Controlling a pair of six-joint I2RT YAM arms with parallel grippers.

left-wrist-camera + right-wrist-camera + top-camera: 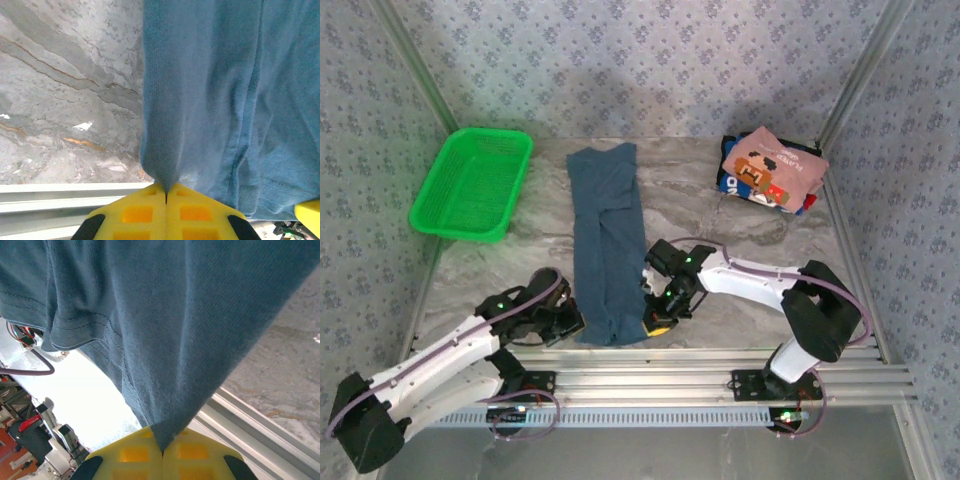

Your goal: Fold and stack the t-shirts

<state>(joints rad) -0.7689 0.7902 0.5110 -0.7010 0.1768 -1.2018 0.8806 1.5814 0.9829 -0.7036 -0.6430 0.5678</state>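
The teal-blue t-shirt is held in my grippers by both (584,337) near corners, so my left gripper should keep moving toward the t-shirt's far half (604,204) and let go there.
A dusty teal-blue t-shirt (605,235) lies folded into a long narrow strip down the middle of the table. My left gripper (576,322) is shut on its near left corner, and in the left wrist view the cloth (210,90) runs pinched into my gripper (166,192). At the near right corner my right gripper (653,322) is shut on the same shirt, with the fabric (165,325) drawn to a point between its yellow fingers (162,450). A stack of folded t-shirts (770,172), pink with red-brown print on top and dark blue beneath, sits at the back right.
A green plastic mesh basket (472,184) stands at the back left. Aluminium rails (700,365) run along the near table edge just behind both grippers. Patterned walls close in the sides and back.
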